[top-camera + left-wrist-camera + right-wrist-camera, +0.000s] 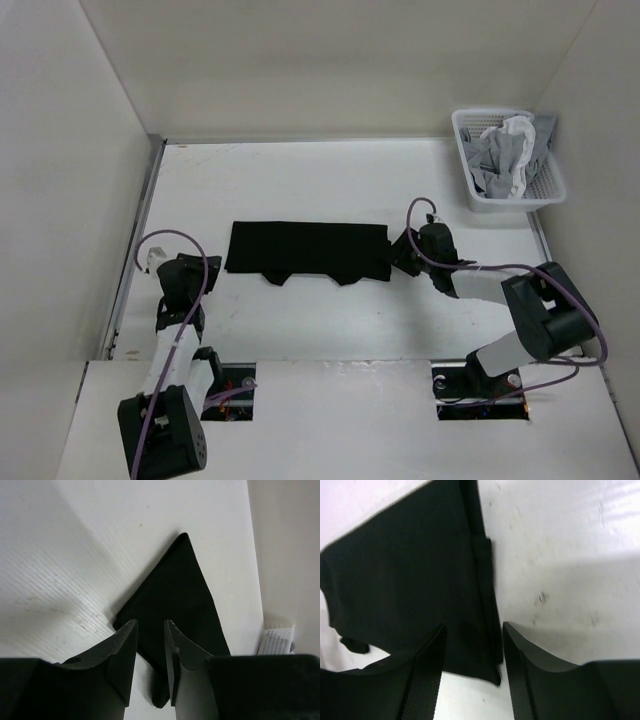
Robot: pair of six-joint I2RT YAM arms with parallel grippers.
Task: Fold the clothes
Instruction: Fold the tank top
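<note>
The black strip lies too far toward my left gripper, so next my right gripper grabs the strip's near end and pulls it over before folding it.
The clothes, a plain black garment, lie folded into a long flat strip across the middle of the white table. My left gripper sits just off the strip's left end. In the left wrist view its jaws stand apart over a corner of the black fabric, with nothing pinched between them. My right gripper is at the strip's right end. Its jaws are about half open and closing on the folded edge, and the cloth rests on the table below them.
A white plastic basket holding grey and white garments stands at the back right corner; its mesh side also shows in the left wrist view. White walls enclose the table on three sides.
</note>
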